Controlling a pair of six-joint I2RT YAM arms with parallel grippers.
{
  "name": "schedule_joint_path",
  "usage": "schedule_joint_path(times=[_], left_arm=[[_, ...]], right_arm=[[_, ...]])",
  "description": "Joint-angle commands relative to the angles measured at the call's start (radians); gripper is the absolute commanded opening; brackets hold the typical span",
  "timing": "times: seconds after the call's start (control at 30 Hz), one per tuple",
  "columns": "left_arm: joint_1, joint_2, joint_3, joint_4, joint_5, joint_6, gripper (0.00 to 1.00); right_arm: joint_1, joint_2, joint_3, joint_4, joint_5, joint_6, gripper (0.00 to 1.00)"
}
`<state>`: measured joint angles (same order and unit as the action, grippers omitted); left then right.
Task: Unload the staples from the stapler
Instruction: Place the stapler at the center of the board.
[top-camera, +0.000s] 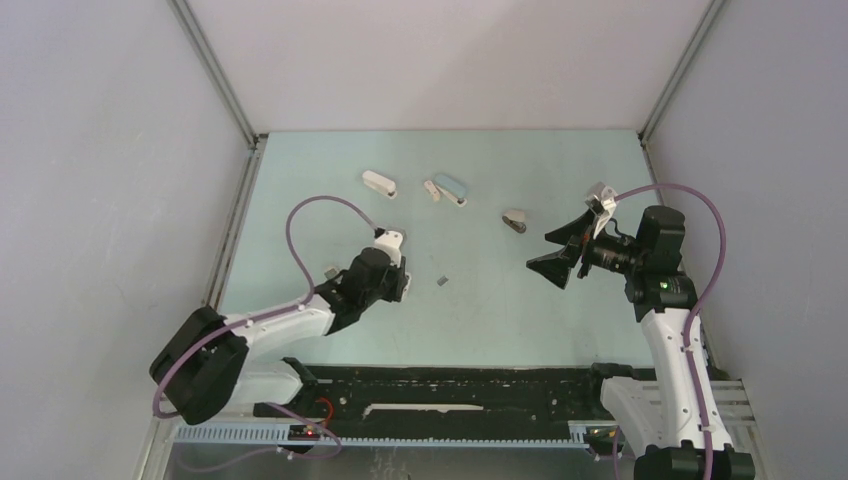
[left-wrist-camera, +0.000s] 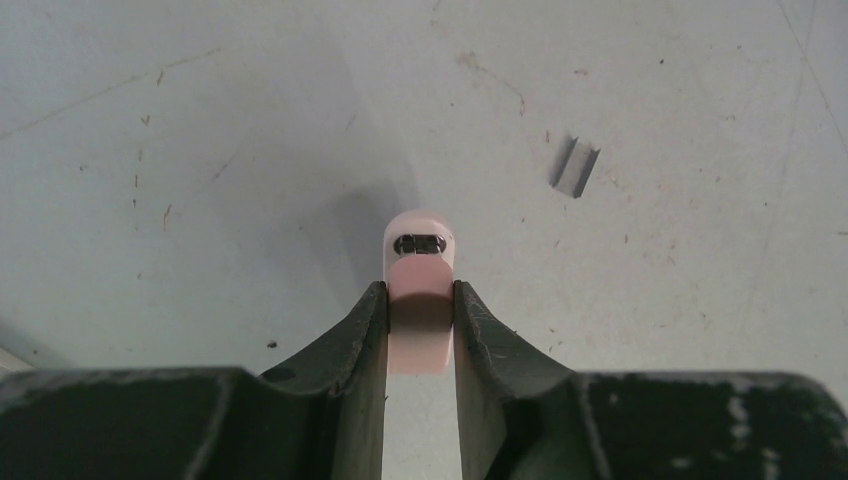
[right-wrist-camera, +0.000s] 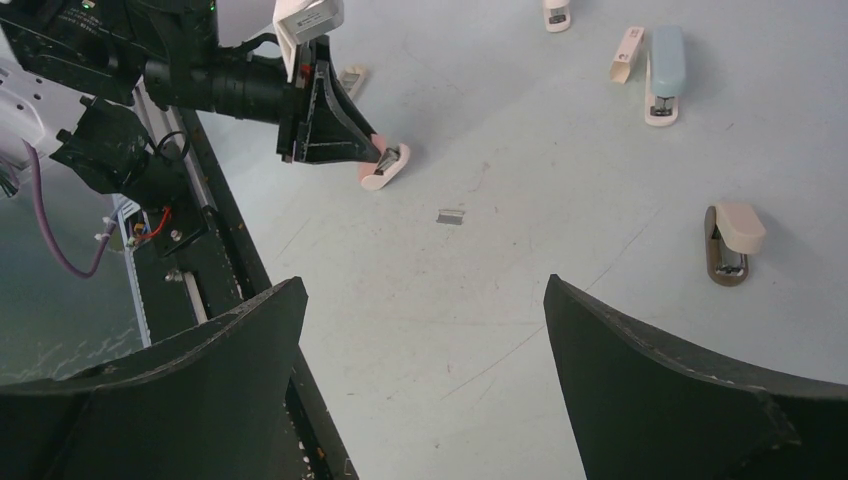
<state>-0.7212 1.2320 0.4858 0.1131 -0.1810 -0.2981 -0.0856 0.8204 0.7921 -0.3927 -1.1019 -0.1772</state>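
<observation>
The grey staples (top-camera: 442, 281) are lying clear of the pink stapler, so my left gripper should keep going to the open spot (top-camera: 341, 214) near the white stapler and let go there.
My left gripper (left-wrist-camera: 420, 292) is shut on a small pink stapler (left-wrist-camera: 419, 228), its fingers pressing both sides. The stapler's tip sticks out past the fingertips, a dark slot showing at its end. In the right wrist view that left gripper (right-wrist-camera: 383, 158) holds the pink stapler (right-wrist-camera: 388, 170) low over the table. One short grey strip of staples (left-wrist-camera: 575, 166) lies on the table just beside it, also in the other views as the staples (top-camera: 441, 283) (right-wrist-camera: 450, 216). My right gripper (top-camera: 553, 250) hovers open to the right, nothing between its fingers (right-wrist-camera: 240, 370).
More staplers lie farther back: a white stapler (top-camera: 380, 183), a blue-topped stapler (top-camera: 452, 187) beside a small cream one (top-camera: 431, 190), and a brown-and-cream stapler (top-camera: 515, 221). The short grey strip of staples lies right of the left gripper. Metal frame rails (top-camera: 232, 215) border the mat.
</observation>
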Motion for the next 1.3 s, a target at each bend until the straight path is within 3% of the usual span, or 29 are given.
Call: schedule_joint_path(times=[0.0,0.23,0.4,0.63,0.97,1.27], left_arm=[[-0.006,0.053,0.058,-0.029,-0.029,-0.016,0.00],[-0.007,0.140,0.137,-0.095,-0.034,-0.012,0.00],[0.014,0.160,0.215,-0.163,-0.133,0.009,0.00],[0.150,0.258,0.396,-0.281,-0.268,-0.010,0.00],[0.381,0.461,0.657,-0.369,-0.283,-0.108,0.00],[0.527,0.620,0.863,-0.420,-0.190,-0.155,0.00]], right_arm=[[-0.005,0.001,-0.002,0.010,-0.015,-0.009,1.00],[-0.009,0.000,-0.001,0.008,-0.015,-0.009,1.00],[-0.009,0.001,-0.002,0.008,-0.016,-0.009,1.00],[-0.009,-0.007,-0.002,0.011,-0.025,-0.004,1.00],[-0.009,-0.018,-0.002,0.014,-0.036,0.001,1.00],[-0.008,-0.019,-0.002,0.014,-0.037,0.002,1.00]])
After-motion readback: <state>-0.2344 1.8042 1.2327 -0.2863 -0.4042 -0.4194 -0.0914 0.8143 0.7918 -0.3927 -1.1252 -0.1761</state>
